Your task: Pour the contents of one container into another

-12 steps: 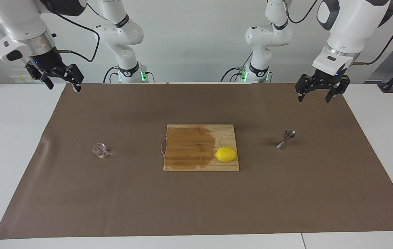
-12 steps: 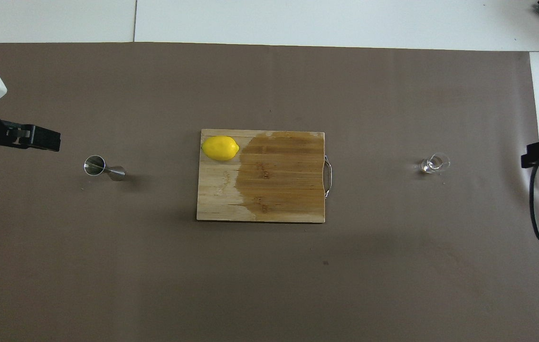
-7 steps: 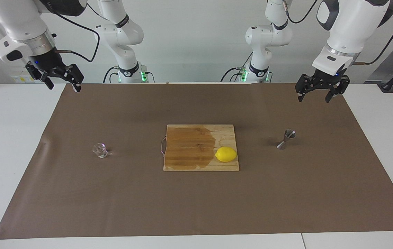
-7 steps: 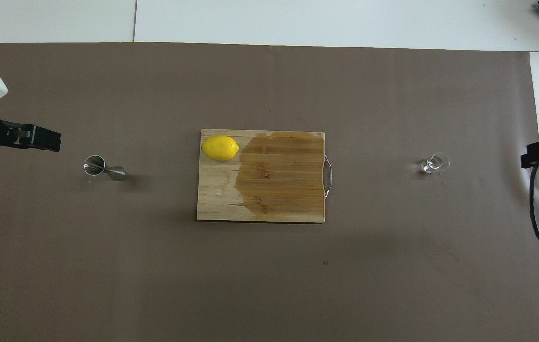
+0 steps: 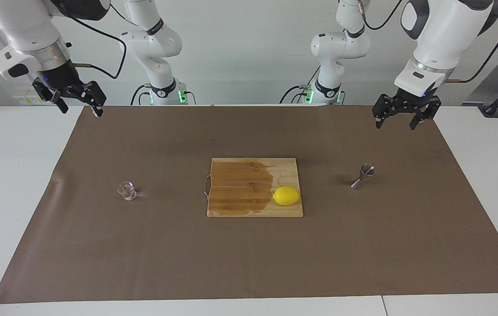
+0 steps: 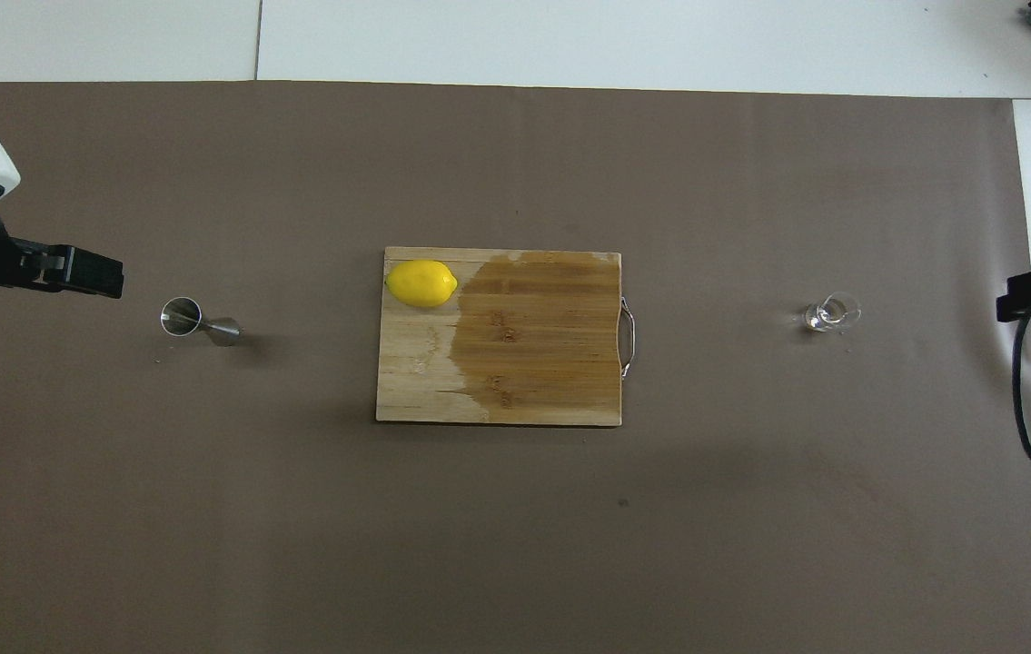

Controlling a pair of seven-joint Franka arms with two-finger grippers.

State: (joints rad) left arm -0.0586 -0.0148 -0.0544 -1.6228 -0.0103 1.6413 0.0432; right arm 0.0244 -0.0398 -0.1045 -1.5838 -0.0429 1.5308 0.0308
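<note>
My left gripper is pointing down, with the jigger upright [image 5: 361, 177]. I should turn the gripper level and move in low from the jigger's side [image 5: 372, 179] away from the board.
The small clear glass cup [image 5: 126, 191] [image 6: 831, 313] stands upright on the brown mat toward the right arm's end of the table. The steel hourglass jigger [image 5: 362, 176] [image 6: 199, 322] stands upright toward the left arm's end. My left gripper [image 5: 395, 125] [image 6: 106, 277] hangs open and empty, high over the left arm's end of the mat, apart from the jigger. My right gripper [image 5: 80, 110] [image 6: 1019, 300] hangs open and empty over the mat's right-arm end, midway along that side, well above and apart from the cup.
A wooden cutting board [image 5: 240, 188] [image 6: 524, 363] with a dark wet patch lies mid-mat between the two containers. A yellow lemon [image 5: 286, 195] [image 6: 421, 283] sits on its corner toward the jigger. The brown mat [image 5: 249, 263] covers most of the white table.
My left gripper has drifted slightly toward the table's middle. The right gripper, the cup and the jigger have stayed where they were.
</note>
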